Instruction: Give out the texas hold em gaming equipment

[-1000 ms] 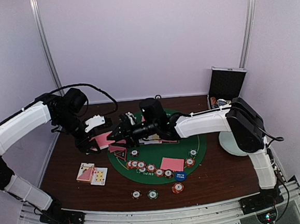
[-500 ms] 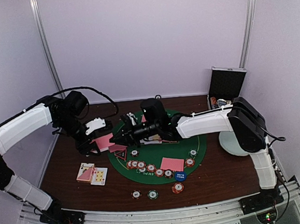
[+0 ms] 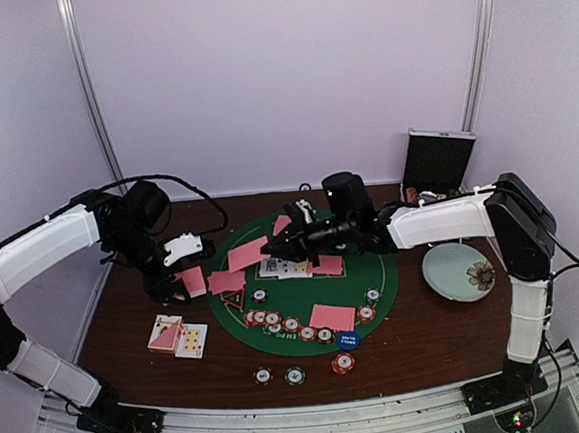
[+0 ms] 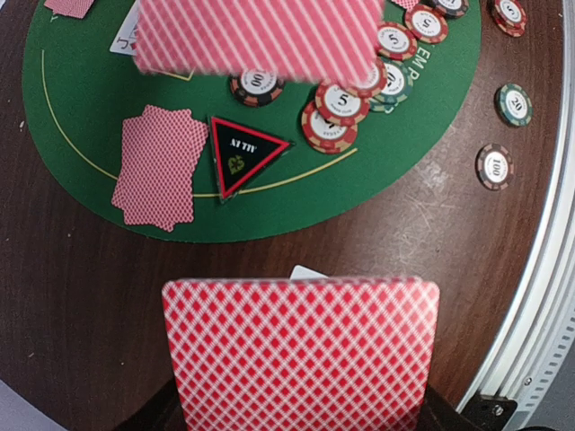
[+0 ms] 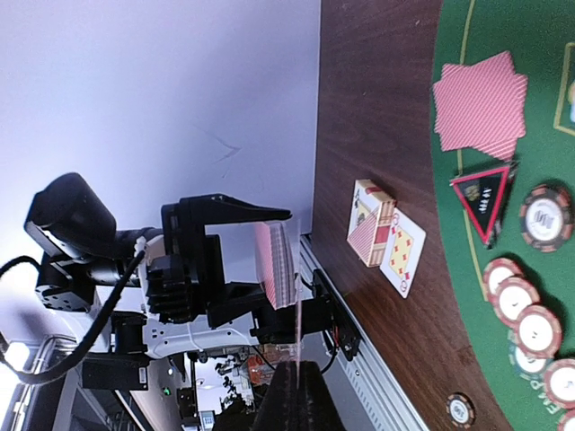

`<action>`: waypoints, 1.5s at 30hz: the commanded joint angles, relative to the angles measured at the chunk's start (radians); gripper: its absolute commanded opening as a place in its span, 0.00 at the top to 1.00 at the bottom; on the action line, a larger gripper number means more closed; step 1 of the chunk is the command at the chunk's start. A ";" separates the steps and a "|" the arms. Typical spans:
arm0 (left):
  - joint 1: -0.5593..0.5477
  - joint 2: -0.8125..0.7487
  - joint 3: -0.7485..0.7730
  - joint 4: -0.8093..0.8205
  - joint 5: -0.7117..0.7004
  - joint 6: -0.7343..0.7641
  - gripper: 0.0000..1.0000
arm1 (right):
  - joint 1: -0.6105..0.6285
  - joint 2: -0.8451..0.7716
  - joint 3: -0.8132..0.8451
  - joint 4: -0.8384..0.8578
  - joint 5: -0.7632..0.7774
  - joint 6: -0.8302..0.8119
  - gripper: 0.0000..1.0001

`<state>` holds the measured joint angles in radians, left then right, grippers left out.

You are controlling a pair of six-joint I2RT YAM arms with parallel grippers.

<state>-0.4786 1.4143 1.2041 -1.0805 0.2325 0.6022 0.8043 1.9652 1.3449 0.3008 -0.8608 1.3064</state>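
My right gripper's card [image 3: 246,254] is hanging with its red side up, clear of the deck. I go on moving it along until it covers part of the red-backed card [image 3: 328,266] next to the face-up cards.
My left gripper [image 3: 181,276] hovers over the table's left side, shut on a red-backed deck of playing cards [image 4: 301,350]. My right gripper [image 3: 274,247] is shut on a single red-backed card [image 3: 247,253], which hangs above the green mat [image 3: 380,288] and shows edge-on [image 5: 296,328] in the right wrist view. A card pile [image 3: 226,281] lies at the mat's left, another pile [image 3: 333,316] near its front, and face-up cards [image 3: 282,268] at its middle. Striped chips [image 3: 278,323] line the front of the mat beside the blue dealer disc [image 3: 346,339].
A black triangular marker [image 4: 241,153] lies by the left pile. A card box [image 3: 165,333] and a face-up card [image 3: 191,341] lie on the wood at the left. Three chips [image 3: 295,376] sit off the mat in front. A floral plate [image 3: 459,270] and an open case [image 3: 438,165] stand at the right.
My right gripper closed on a card at the deck and pulled back to the right with it. The right arm no longer covers the plate. The left gripper stayed put.
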 commanded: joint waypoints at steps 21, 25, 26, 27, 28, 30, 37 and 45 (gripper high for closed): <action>0.103 -0.047 -0.074 0.054 0.005 0.030 1.00 | -0.310 0.086 0.031 -0.646 0.204 -0.597 1.00; 0.115 -0.054 -0.090 0.061 0.010 0.031 1.00 | -0.310 0.087 -0.010 -0.635 0.228 -0.601 1.00; 0.116 -0.055 -0.094 0.064 0.010 0.031 1.00 | -0.310 0.085 -0.017 -0.638 0.237 -0.603 1.00; 0.117 -0.055 -0.097 0.067 0.011 0.031 1.00 | -0.310 0.084 -0.026 -0.640 0.242 -0.603 0.99; 0.118 -0.055 -0.101 0.069 0.012 0.031 1.00 | -0.310 0.078 -0.036 -0.638 0.249 -0.602 0.97; 0.120 -0.054 -0.107 0.074 0.013 0.030 1.00 | -0.308 0.067 -0.058 -0.631 0.263 -0.593 0.94; 0.137 -0.029 -0.110 0.115 0.014 0.025 1.00 | -0.291 0.022 -0.106 -0.611 0.316 -0.567 0.62; 0.192 0.018 -0.147 0.249 -0.030 0.021 1.00 | -0.276 -0.100 -0.070 -0.739 0.454 -0.616 0.38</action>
<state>-0.3187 1.3949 1.0771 -0.9424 0.2211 0.6189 0.5217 1.9633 1.2583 -0.3504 -0.5282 0.7189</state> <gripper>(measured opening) 0.677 0.585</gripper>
